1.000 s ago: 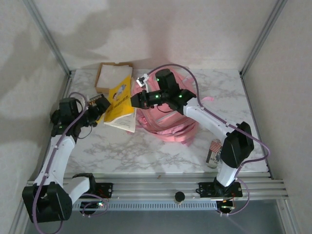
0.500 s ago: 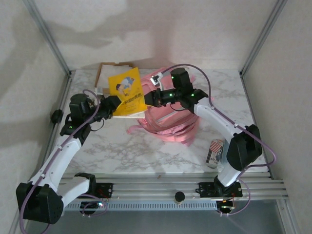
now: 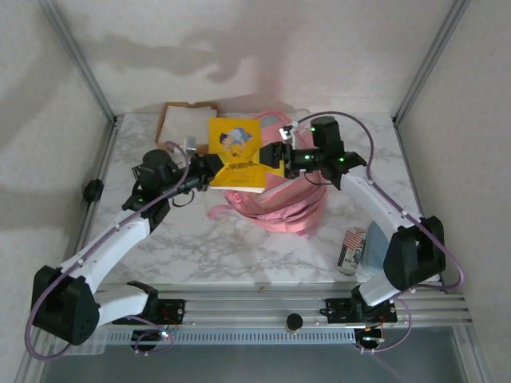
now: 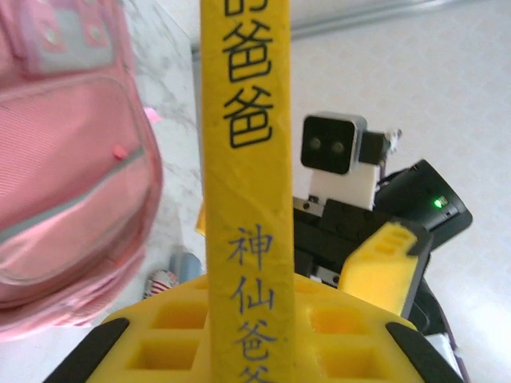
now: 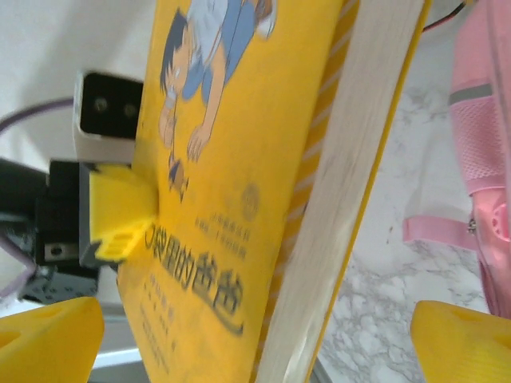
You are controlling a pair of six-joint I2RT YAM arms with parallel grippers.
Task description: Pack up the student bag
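The bag's flap (image 3: pixel 291 205) is low over the bag's opening, so my right gripper should grab the book's free edge (image 3: pixel 263 171) to let my left gripper lift the flap first.
A yellow book (image 3: pixel 239 152) with a cartoon cover hangs in the air over the student bag (image 3: pixel 267 195), a pink backpack lying at the table's middle. My left gripper (image 3: pixel 213 165) is shut on the book's spine side; the spine (image 4: pixel 243 159) runs up between its yellow pads (image 4: pixel 160 335). My right gripper (image 3: pixel 276 156) stands open at the book's other edge. In the right wrist view its fingertips (image 5: pixel 48 335) sit wide apart on either side of the page edge (image 5: pixel 335 207). The pink bag (image 4: pixel 64 159) (image 5: pixel 487 159) lies below.
A soda can (image 3: pixel 350 249) lies on its side near the table's front right, by my right arm's base. A flat cardboard box (image 3: pixel 180 120) lies at the back left. Pink straps (image 3: pixel 279 217) spill toward the front. Metal frame posts rise at both back corners.
My left gripper has shut on the book, and the book has risen and moved right over the bag. My right gripper has opened, and both arms have shifted right.
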